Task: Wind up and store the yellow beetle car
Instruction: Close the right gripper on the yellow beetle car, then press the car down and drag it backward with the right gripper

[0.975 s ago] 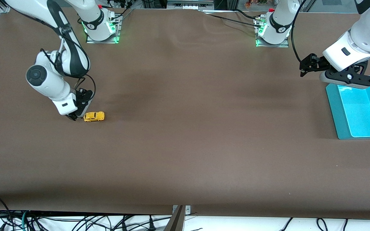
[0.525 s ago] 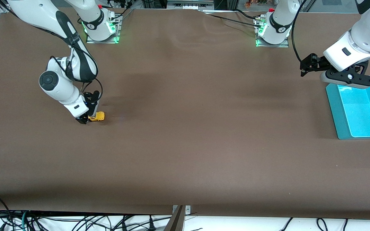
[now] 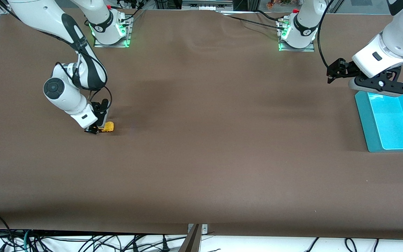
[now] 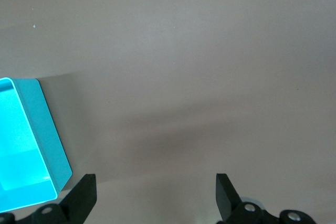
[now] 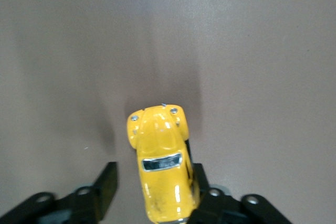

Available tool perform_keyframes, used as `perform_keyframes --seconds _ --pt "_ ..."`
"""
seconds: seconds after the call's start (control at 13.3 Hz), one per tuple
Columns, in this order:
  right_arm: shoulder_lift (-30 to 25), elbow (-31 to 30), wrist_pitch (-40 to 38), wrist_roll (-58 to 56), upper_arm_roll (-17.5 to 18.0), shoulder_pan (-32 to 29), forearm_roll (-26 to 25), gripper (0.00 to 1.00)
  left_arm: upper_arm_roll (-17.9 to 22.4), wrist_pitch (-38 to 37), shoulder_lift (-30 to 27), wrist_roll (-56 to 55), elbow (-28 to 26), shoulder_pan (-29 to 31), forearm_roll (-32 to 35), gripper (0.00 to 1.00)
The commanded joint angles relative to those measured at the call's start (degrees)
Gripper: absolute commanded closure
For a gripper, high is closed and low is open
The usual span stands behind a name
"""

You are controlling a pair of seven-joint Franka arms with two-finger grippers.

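The yellow beetle car (image 5: 159,137) sits slanted against one finger, so my right gripper should grip the rear part (image 5: 169,195) and straighten the car before pulling it back to wind.
The yellow beetle car (image 3: 108,127) stands on the brown table toward the right arm's end. My right gripper (image 3: 96,130) is down at the table with the car's rear part between its open fingers. In the right wrist view the car (image 5: 161,166) lies between the jaws of the right gripper (image 5: 154,182), against one finger (image 5: 199,179), with a gap to the other finger (image 5: 107,179). My left gripper (image 3: 331,72) is open and empty, and waits in the air beside the teal bin (image 3: 363,115). It is also open in the left wrist view (image 4: 155,187).
The teal bin is open-topped and stands at the left arm's end of the table; its wall shows in the left wrist view (image 4: 50,140). The two arm bases (image 3: 110,31) (image 3: 296,33) stand along the table's edge farthest from the front camera.
My right gripper has slid toward the car and now has its rear part between the fingers. The car has barely moved. The left arm has not moved.
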Motion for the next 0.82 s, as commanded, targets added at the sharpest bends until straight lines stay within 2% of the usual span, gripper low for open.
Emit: perform_keyframes --seconds 0.0,0.15,0.22,0.53,0.75 --pt "0.3 0.1 0.8 -1.9 1.1 -1.2 1.4 0.54 -0.3 -1.2 0.1 0.0 1.2 0.0 2.0 0.0" --pt "0.1 0.3 0.6 -1.8 2.4 -1.2 1.4 0.74 -0.3 -1.2 0.1 0.0 1.3 0.0 2.0 0.0" --pt "-0.1 0.7 0.1 -1.6 2.9 -1.2 1.6 0.8 -0.3 -1.2 0.1 -0.1 1.3 0.0 2.0 0.0" --pt "-0.2 1.5 -0.6 -1.1 8.3 -1.2 1.8 0.8 -0.3 -1.5 0.1 -0.1 1.3 -0.1 2.0 0.0" --pt "1.0 1.3 -0.1 -1.1 9.2 -1.2 1.9 0.8 -0.3 -1.6 0.0 -0.1 1.3 0.0 2.0 0.0"
